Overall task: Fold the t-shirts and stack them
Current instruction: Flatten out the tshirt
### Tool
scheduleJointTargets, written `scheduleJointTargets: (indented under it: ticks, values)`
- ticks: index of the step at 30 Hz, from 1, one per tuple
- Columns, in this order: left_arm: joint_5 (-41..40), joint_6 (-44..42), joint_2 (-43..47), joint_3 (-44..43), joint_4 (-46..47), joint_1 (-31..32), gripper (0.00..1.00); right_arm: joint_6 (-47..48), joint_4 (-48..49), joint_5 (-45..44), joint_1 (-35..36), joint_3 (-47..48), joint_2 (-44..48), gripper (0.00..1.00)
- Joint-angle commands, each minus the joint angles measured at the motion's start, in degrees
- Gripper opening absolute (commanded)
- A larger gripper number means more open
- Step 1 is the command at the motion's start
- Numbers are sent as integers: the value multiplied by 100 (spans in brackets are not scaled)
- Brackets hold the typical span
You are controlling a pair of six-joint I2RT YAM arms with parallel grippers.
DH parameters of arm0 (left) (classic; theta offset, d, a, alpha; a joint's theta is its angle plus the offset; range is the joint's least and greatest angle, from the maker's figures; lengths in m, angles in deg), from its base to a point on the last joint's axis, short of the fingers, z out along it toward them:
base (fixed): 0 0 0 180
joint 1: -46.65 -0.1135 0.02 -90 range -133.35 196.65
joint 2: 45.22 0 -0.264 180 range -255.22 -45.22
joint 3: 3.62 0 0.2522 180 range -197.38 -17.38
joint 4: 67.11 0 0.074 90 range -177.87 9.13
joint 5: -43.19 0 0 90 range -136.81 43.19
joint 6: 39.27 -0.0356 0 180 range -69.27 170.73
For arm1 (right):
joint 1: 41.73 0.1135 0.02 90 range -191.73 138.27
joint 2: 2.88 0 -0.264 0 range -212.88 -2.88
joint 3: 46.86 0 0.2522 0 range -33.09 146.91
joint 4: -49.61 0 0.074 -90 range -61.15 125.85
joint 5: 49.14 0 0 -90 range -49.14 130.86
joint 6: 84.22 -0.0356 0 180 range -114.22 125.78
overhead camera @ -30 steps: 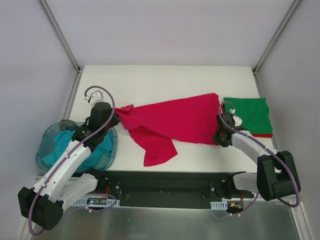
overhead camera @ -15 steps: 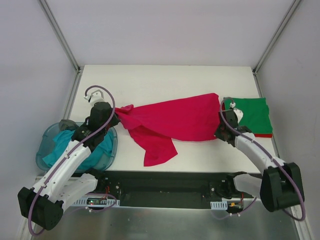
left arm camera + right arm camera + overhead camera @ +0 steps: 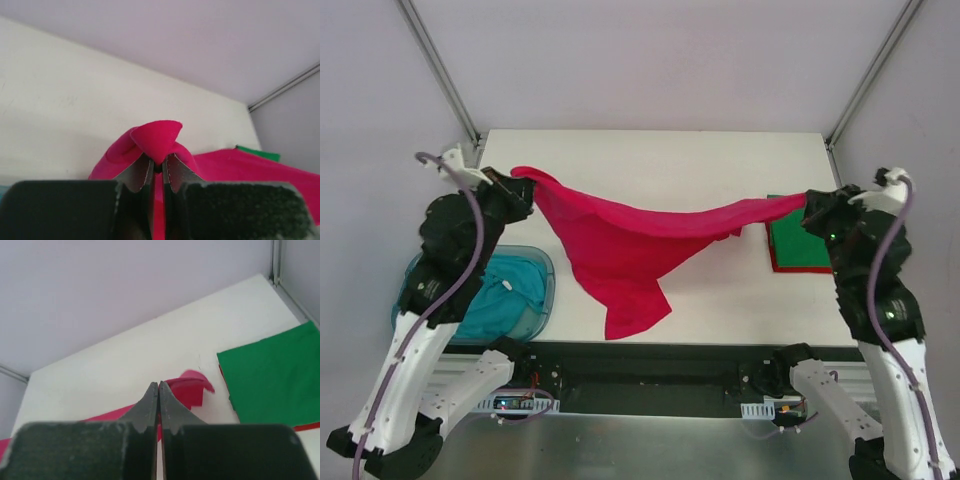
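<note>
The crimson red t-shirt's lower part hangs gathered (image 3: pixel 632 300) into a narrow point, so both of the robot's grippers should spread it out flat toward the table's back (image 3: pixel 610 160) before they fold it.
A crimson red t-shirt (image 3: pixel 630 240) hangs stretched in the air between my two grippers, its lower part sagging to the table near the front edge. My left gripper (image 3: pixel 515 185) is shut on its left corner; red cloth (image 3: pixel 157 140) bulges past the fingertips in the left wrist view. My right gripper (image 3: pixel 810 205) is shut on its right end; a red flap (image 3: pixel 187 387) shows beyond the tips. A folded green t-shirt (image 3: pixel 815 240) lies at the right on a folded red one (image 3: pixel 772 255). A teal t-shirt (image 3: pixel 500 300) lies in the tub.
A translucent blue plastic tub (image 3: pixel 542 265) stands at the left front, on the table. The white table (image 3: pixel 650 160) runs back to the grey walls, with metal frame posts (image 3: pixel 440 70) at both back corners. The arm bases stand at the near edge.
Both grippers have risen and moved apart. The red shirt, which lay on the table, is lifted and stretched between them. The green shirt is partly hidden by the right arm.
</note>
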Motion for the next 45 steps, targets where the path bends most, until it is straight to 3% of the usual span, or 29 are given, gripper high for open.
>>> scheduleJointTargets:
  ticks: [1,11,19,23,28,34,37,39,42,43,45]
  values:
    - [629,-350,368,-939,232,-79,0,325,-606,-174,20,1189,289,0]
    - [1921,-579,308,-3267,39,-79,0,774,-1995,151,12,4634,-26,0]
    - [2907,-473,-501,-5132,-84,-79,0,800,-2339,495,12,5780,-71,0]
    - [2653,-674,-633,-5230,-93,-79,0,923,-2286,162,20,5702,-167,0]
    - [1626,-1061,-1168,-4800,-93,-79,0,1151,-1962,-418,29,5114,-553,0]
    - [-17,-1422,-2608,-4237,39,-105,0,1310,-891,-1437,12,3305,-1291,0]
    - [137,-1178,-3715,-3982,56,-473,0,1249,-205,-1449,-198,2469,-1985,0]
    - [767,-844,-4821,-4034,48,-903,0,1012,155,-758,-628,2056,-2634,0]
    - [1447,-640,-6210,-4489,30,-1256,23,870,1085,61,-1130,1807,-3943,0]
    - [1448,-666,-6676,-4709,-5,-1300,43,870,1158,273,-1209,1964,-4495,0]
    - [1711,-693,-7433,-5297,-250,-1345,99,931,1020,607,-1280,2542,-5524,10]
